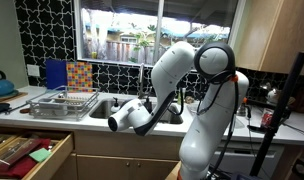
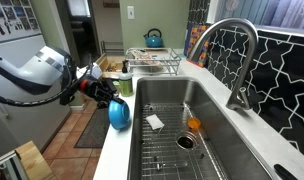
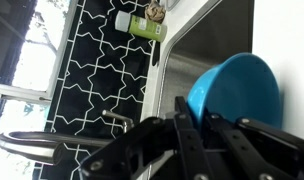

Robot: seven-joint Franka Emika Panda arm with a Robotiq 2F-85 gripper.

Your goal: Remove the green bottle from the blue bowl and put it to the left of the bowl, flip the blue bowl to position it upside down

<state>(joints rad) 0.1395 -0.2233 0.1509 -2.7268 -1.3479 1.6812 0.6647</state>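
Note:
Next, I open my gripper and tip the blue bowl over, upside down, because the bowl is standing on its edge and my gripper is pinching its upper rim.
The blue bowl is tipped on its edge over the counter strip beside the sink. It fills the right of the wrist view. My gripper is shut on the bowl's rim, one finger on each side. The gripper also shows in one exterior view, but the arm hides it and the bowl in the other. The dull green bottle, with a black pump, stands on the counter beside the sink. A brighter yellow-green bottle stands by the tiled wall.
The faucet arches over the sink. A white scrap and an orange thing lie in the sink. A dish rack and a blue kettle stand beyond. A drawer hangs open.

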